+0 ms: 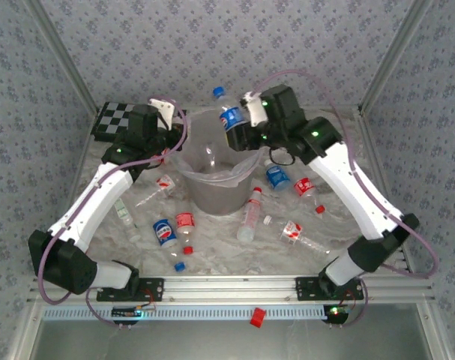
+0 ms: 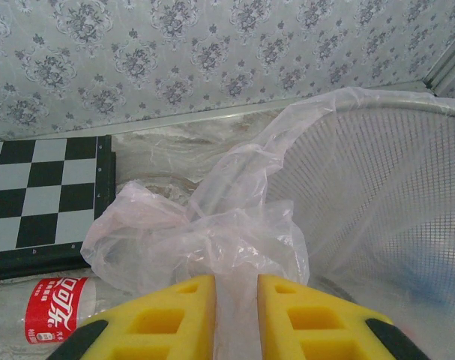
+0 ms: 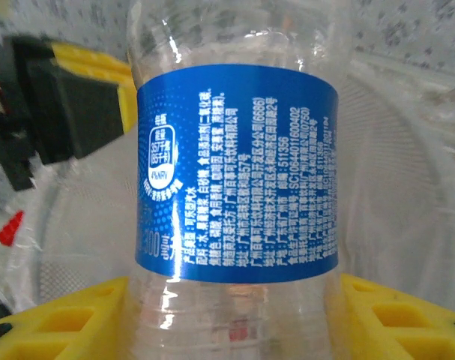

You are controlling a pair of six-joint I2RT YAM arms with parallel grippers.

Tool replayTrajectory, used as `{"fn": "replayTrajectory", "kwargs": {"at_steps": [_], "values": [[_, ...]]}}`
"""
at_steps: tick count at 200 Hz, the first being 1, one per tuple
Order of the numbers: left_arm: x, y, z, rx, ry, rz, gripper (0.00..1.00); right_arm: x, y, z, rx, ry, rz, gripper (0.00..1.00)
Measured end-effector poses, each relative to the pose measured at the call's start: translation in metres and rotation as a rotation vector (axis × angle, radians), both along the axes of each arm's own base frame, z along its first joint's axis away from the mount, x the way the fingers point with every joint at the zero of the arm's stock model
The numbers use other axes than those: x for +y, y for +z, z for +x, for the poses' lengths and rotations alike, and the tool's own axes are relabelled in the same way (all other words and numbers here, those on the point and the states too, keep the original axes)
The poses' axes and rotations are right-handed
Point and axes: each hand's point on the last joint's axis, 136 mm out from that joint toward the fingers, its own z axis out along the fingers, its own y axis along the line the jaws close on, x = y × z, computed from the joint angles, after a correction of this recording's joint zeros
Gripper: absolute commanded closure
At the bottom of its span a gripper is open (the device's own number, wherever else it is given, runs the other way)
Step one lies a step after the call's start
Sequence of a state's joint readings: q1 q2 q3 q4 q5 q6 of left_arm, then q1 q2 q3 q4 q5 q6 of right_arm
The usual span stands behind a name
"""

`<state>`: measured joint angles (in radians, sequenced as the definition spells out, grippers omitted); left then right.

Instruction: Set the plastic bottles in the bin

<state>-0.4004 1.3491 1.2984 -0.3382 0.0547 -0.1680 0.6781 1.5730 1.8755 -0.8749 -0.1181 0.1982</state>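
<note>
My right gripper is holding the blue-labelled bottle (image 1: 230,114) above the bin's rim, and the bin's opening (image 1: 212,152) is open. The gripper should keep moving inward and down, and let go inside the bin.
The bin (image 1: 226,196), a grey bucket lined with a clear bag, stands mid-table. My right gripper (image 1: 240,126) is shut on a clear plastic bottle with a blue label (image 1: 231,118), held over the bin's back right rim. In the right wrist view that bottle (image 3: 234,180) sits between the yellow fingers (image 3: 70,319). My left gripper (image 1: 175,146) is at the bin's left rim, shut on a fold of the bag (image 2: 237,247). Several more plastic bottles lie around the bin, such as a blue-labelled one (image 1: 165,232) and a red-labelled one (image 1: 184,221).
A chequered board (image 1: 111,120) lies at the back left, beside a red-labelled bottle (image 2: 58,307). Capped bottles lie near the front, their caps red (image 1: 187,250) and blue (image 1: 180,265), and a flat red (image 1: 258,317) scrap lies at the front rail. Bottles crowd the right of the bin (image 1: 298,234).
</note>
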Motion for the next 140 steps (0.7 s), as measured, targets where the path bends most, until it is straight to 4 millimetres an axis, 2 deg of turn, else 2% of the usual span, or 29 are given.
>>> {"fn": "replayTrajectory", "kwargs": {"at_steps": [7, 14, 38, 62, 98, 120, 140], "values": [[0.0, 0.0, 0.0, 0.0, -0.001, 0.001, 0.78, 0.008, -0.01, 0.0, 0.014, 0.014, -0.027, 0.89], [0.0, 0.0, 0.0, -0.001, -0.001, 0.004, 0.78, 0.015, -0.021, -0.001, 0.03, 0.027, -0.055, 0.94], [0.001, -0.001, -0.003, -0.012, 0.006, 0.023, 0.78, 0.031, -0.051, -0.007, 0.078, 0.063, -0.116, 0.95], [0.003, -0.001, -0.005, -0.017, 0.014, 0.037, 0.78, 0.032, -0.078, -0.012, 0.126, 0.072, -0.151, 0.94], [0.002, 0.0, -0.007, -0.024, 0.006, 0.04, 0.78, 0.04, -0.111, -0.005, 0.167, 0.061, -0.165, 0.88], [0.002, 0.001, -0.008, -0.026, 0.008, 0.042, 0.78, 0.042, -0.142, -0.004, 0.227, 0.05, -0.182, 0.79], [0.001, 0.002, -0.009, -0.033, 0.007, 0.041, 0.78, 0.045, -0.145, -0.001, 0.234, 0.042, -0.152, 0.51]]}}
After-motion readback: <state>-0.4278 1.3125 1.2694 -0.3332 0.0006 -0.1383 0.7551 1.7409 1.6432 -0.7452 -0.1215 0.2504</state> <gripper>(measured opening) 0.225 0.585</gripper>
